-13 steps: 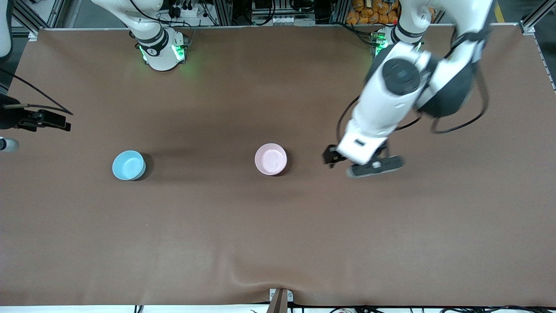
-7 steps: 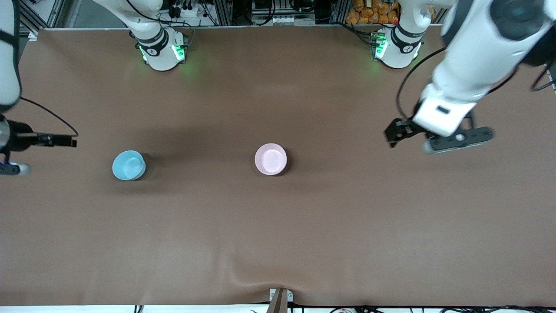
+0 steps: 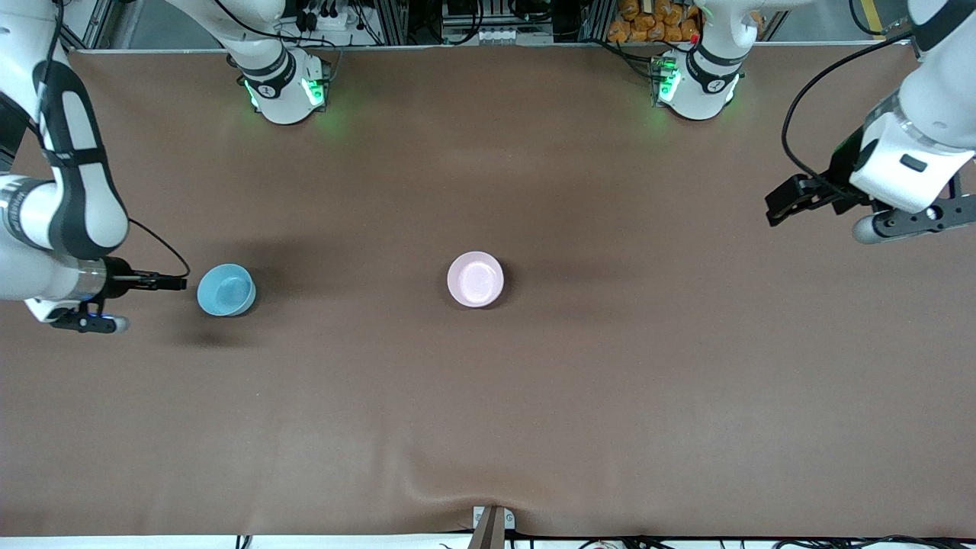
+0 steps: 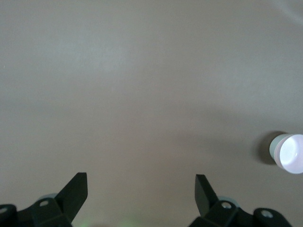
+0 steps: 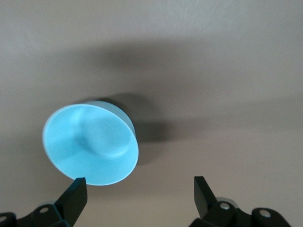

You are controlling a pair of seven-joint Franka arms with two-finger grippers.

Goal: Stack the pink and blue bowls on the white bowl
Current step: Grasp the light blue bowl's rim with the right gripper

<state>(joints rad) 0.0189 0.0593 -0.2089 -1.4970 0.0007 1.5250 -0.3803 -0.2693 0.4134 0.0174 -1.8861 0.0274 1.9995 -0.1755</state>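
My gripper will lower the blue bowl (image 3: 226,290), which tapers (image 5: 119,112) below its wide rim, so the blue bowl will fit deep inside the empty pink bowl.
The light blue bowl (image 3: 226,290) stands upright on the brown table toward the right arm's end. In the right wrist view it (image 5: 90,144) lies just ahead of one fingertip. My right gripper (image 3: 80,320) hangs open and empty (image 5: 139,184) over the table beside the blue bowl. The pale pink bowl (image 3: 475,280) stands at the table's middle and shows small in the left wrist view (image 4: 288,153). My left gripper (image 3: 907,219) is open and empty (image 4: 141,182), high over the left arm's end of the table. No separate white bowl shows; I cannot tell whether it sits under the pink bowl.
The brown table cover (image 3: 488,412) has a small wrinkle at its near edge by a bracket (image 3: 492,522). The two arm bases (image 3: 282,88) (image 3: 698,84) stand along the edge farthest from the front camera.
My left gripper has swung away from beside the pink bowl to the left arm's end of the table. My right gripper has come in from the table's end to beside the blue bowl.
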